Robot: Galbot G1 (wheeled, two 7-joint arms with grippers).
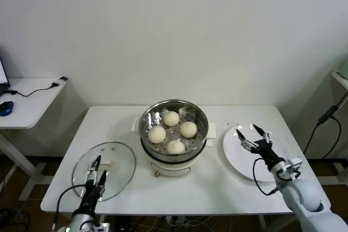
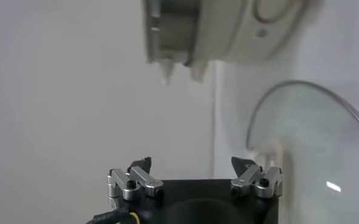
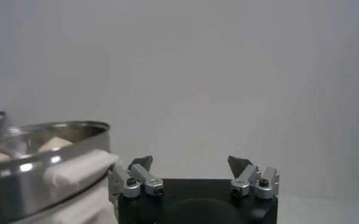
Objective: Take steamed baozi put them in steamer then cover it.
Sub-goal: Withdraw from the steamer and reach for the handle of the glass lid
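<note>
My left gripper's open fingers are beside the glass cover's white handle [image 1: 107, 164], which is clear and faces up. I should now move toward the handle [image 2: 274, 152] until the fingers are on both sides of it.
Several cream-white baozi [image 1: 188, 129] lie inside the shiny round steamer [image 1: 174, 110] at the table's middle. The steamer is uncovered. Its glass cover [image 1: 117, 158] lies flat on the table to the left, its white handle [image 2: 270, 152] facing up. My left gripper [image 1: 99, 167] hovers open over the cover's near edge, holding nothing. My right gripper [image 1: 249, 133] stands open and empty above the white plate [image 1: 239, 158], to the right of the steamer. In the right wrist view the steamer rim [image 3: 45, 131] and two baozi [image 3: 54, 143] show beside the gripper [image 3: 190, 161].
The white plate is bare. A side desk [image 1: 30, 99] with a blue mouse and a cable stands at the far left. A wall rises just behind the table. The left wrist view shows the steamer's white base [image 2: 228, 30] ahead of the left gripper [image 2: 191, 164], next to the cover [image 2: 313, 140].
</note>
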